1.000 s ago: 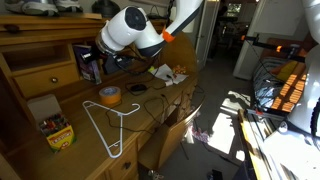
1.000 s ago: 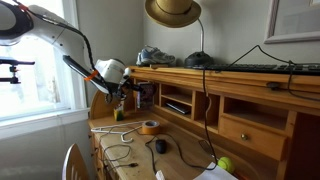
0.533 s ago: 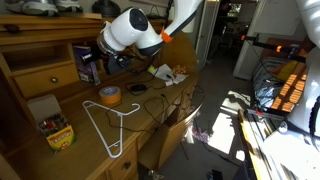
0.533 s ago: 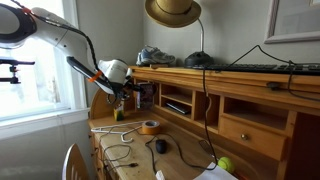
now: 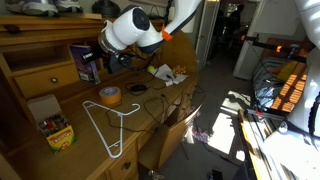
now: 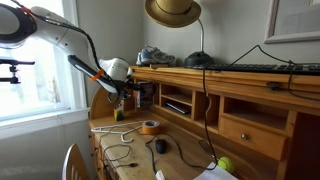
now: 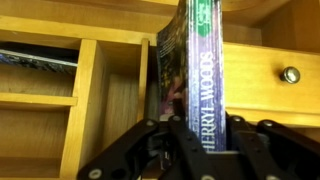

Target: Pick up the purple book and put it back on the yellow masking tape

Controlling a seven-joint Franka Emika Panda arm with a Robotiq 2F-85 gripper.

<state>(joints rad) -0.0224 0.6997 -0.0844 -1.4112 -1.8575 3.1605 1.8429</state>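
The purple book (image 5: 84, 61) is held by my gripper toward the cubby, above the yellow masking tape (image 5: 110, 97). Next, I back away, turn the book down and lower it onto the tape.
The purple book (image 7: 198, 75) stands upright between my gripper's fingers (image 7: 200, 128); its blue-purple spine faces the wrist camera, in front of a wooden desk cubby. In both exterior views the gripper (image 5: 97, 66) (image 6: 122, 88) holds the book (image 5: 84, 62) at the cubby shelves, above the desk. The gripper is shut on the book. The yellow masking tape (image 5: 110, 95) lies flat on the desk below and in front of the gripper; it also shows in an exterior view (image 6: 149, 126).
A white wire hanger (image 5: 108, 125) and a yellow crayon box (image 5: 56, 131) lie on the desk. A drawer with a knob (image 7: 289, 74) is beside the book. A black mouse (image 6: 160, 146), cables and a green ball (image 6: 224, 163) lie further along.
The gripper with the book has shifted slightly at the cubby; otherwise nothing has visibly changed.
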